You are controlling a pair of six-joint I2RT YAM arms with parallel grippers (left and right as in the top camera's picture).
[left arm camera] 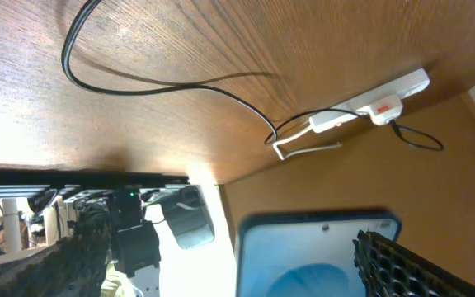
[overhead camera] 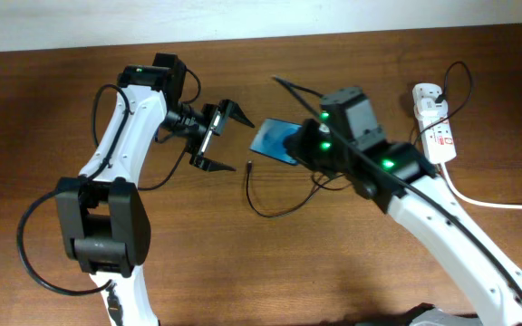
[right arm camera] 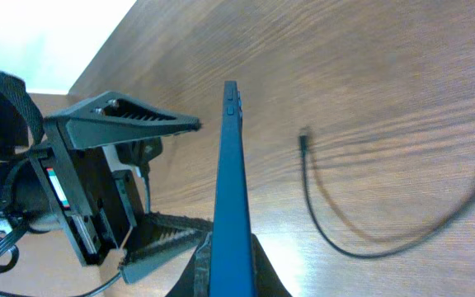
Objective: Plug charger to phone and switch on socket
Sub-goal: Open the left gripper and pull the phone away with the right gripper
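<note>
The robot's right gripper should move back, raise and turn the phone before it hands over the phone's loose end (overhead camera: 261, 139), because the phone's broad side (overhead camera: 277, 141) faces the left gripper's spread fingers.
My right gripper (overhead camera: 299, 145) is shut on the phone (overhead camera: 273, 139) and holds its blue screen tilted up above the table; the right wrist view shows the phone edge-on (right arm camera: 231, 165) between the fingers (right arm camera: 228, 260). My left gripper (overhead camera: 236, 143) is open and empty, its fingers spread just left of the phone's free end, which fills the lower left wrist view (left arm camera: 320, 256). The charger cable (overhead camera: 270, 210) lies looped on the table, its connector tip (overhead camera: 248, 166) free below the left gripper and also in the right wrist view (right arm camera: 303, 136). The socket (overhead camera: 435, 127) lies at the far right.
The thick white cord (overhead camera: 488, 201) runs from the socket off the right edge. The left arm's own black cable (overhead camera: 39, 263) hangs by its base. In the left wrist view the socket (left arm camera: 378, 103) lies beyond the charger cable (left arm camera: 180, 82).
</note>
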